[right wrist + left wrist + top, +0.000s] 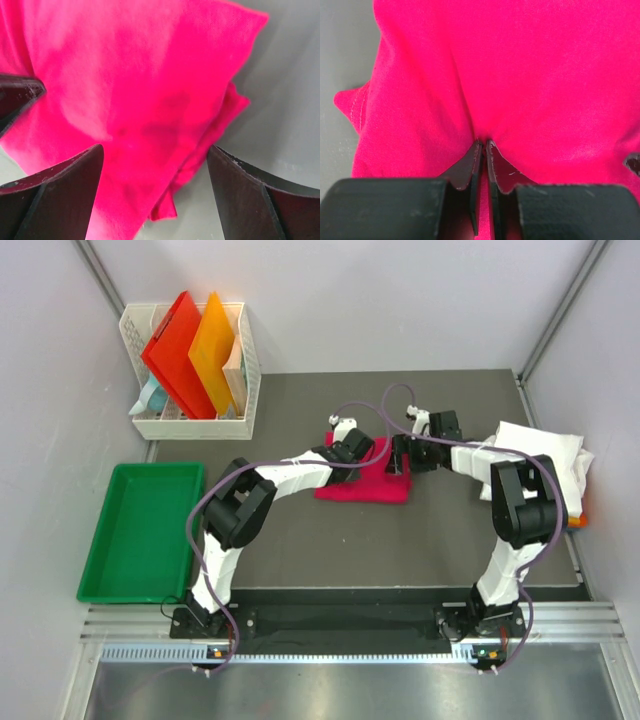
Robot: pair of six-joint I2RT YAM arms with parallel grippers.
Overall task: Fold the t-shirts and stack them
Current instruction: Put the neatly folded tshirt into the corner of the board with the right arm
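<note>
The lower layers (199, 152) stick out past the pink shirt's top fold and touch my right gripper's finger. I should back off first, then put my fingers on both sides of the whole folded edge (172, 184) and pinch it.
A bright magenta-pink t-shirt (362, 483) lies partly folded in the middle of the dark table. My left gripper (352, 447) is at its far left part, shut on a pinch of the pink cloth (520, 75), which puckers at the fingertips (479, 150). My right gripper (403, 458) hovers over the shirt's right edge, open wide. In the right wrist view the folded edge of the pink cloth (150, 100) lies on the table between its fingers (75, 175). More t-shirts lie at the table's right edge: a white pile (540, 455) with an orange bit (580, 516) under it.
A green tray (112, 540) sits off the table's left side. A white basket (245, 370) at the back left holds stiff red (175, 350) and orange (215, 350) folders. Grey walls close in on both sides.
</note>
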